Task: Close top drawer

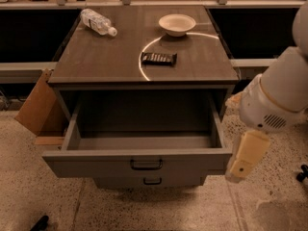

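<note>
I expect the top drawer [139, 163] to slide straight in and shut fully when I push one end, because the empty box [144, 121] sits square under the cabinet top.
The top drawer [96, 163] of the grey cabinet is pulled far out, and its deep box is empty. Its wide flat front carries a small dark loop handle [146, 165] at the centre. My gripper [240, 167] hangs on the white arm [279, 95] at the right. It points down just beside the right end of the drawer front. I cannot tell whether it touches the front.
On the cabinet top [96, 61] lie a plastic bottle [97, 22], a white bowl [177, 24] and a dark snack bar [159, 58]. A narrower lower drawer front [151, 181] shows below. A cardboard box [36, 105] leans at the cabinet's left. Speckled floor lies in front.
</note>
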Controlling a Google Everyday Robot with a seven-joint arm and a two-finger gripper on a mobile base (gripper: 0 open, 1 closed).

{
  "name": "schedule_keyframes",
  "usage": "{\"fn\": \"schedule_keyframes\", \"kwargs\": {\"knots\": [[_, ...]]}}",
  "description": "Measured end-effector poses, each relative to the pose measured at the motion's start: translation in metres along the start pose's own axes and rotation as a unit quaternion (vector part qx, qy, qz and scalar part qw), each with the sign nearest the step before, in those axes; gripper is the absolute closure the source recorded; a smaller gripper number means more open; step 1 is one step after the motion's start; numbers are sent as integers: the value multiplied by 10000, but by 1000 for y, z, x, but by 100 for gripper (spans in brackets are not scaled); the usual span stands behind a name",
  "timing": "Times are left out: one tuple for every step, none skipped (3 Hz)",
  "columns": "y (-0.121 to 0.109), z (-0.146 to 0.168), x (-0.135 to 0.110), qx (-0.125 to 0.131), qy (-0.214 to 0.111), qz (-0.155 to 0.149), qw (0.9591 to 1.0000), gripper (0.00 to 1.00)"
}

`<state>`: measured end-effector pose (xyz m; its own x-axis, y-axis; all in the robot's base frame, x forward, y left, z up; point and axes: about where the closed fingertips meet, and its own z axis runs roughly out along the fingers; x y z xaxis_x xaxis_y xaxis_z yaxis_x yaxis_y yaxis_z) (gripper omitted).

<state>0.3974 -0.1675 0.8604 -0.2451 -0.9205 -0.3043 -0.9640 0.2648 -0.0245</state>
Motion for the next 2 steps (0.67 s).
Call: {"fn": "schedule_keyframes", "kwargs": {"knots": [[25, 41, 1, -270, -33, -35, 9996, 0], [44, 71, 4, -394, -141, 8, 9991, 18]]}}
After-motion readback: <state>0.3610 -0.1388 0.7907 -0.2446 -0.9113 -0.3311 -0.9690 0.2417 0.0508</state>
